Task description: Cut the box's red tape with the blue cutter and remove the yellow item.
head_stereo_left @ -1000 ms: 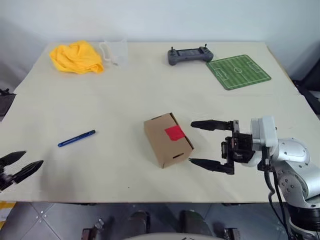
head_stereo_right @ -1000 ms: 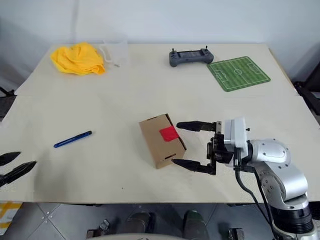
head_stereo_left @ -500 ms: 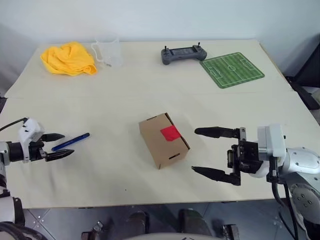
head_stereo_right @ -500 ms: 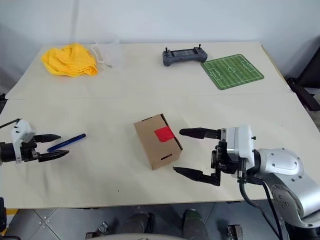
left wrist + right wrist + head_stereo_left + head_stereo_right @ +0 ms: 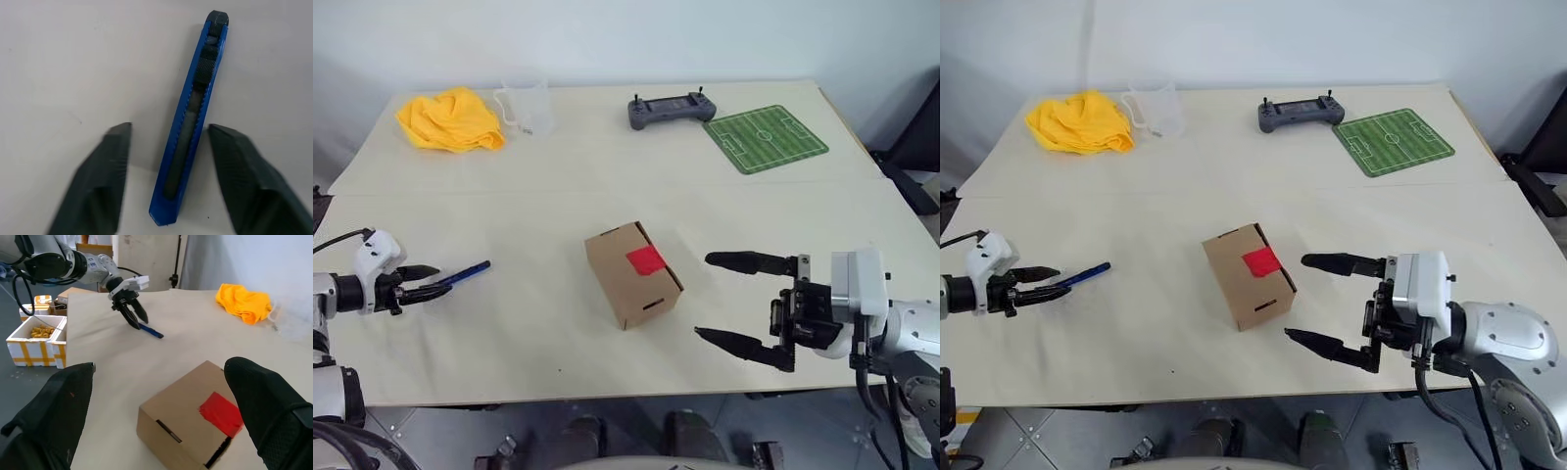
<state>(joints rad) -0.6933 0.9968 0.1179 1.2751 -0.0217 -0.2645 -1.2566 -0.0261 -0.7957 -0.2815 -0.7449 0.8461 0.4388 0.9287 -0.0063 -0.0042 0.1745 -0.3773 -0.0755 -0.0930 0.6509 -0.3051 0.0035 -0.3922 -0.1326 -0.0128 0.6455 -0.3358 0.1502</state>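
My left gripper needs to turn in line with the blue cutter, because the cutter slants between the gripper's open fingers. It should then close on the cutter at its near end.
The brown box stands mid-table with the red tape on its top face. Left of it lies the blue cutter flat on the table. My left gripper straddles the cutter's near end; in the left wrist view the cutter lies between the fingers with a gap on each side, so the jaws are open. My right gripper hangs wide open just right of the box, touching nothing. The yellow cloth is in plain view.
At the back of the table lie the yellow cloth, a clear measuring cup, a grey controller and a green football-pitch mat. Foam boxes stand on the floor past the table's front edge, at the left.
My left gripper came in from the table's left edge to the cutter, and its fingers narrowed around it. The right gripper backed slightly away from the box. The camera shifted.
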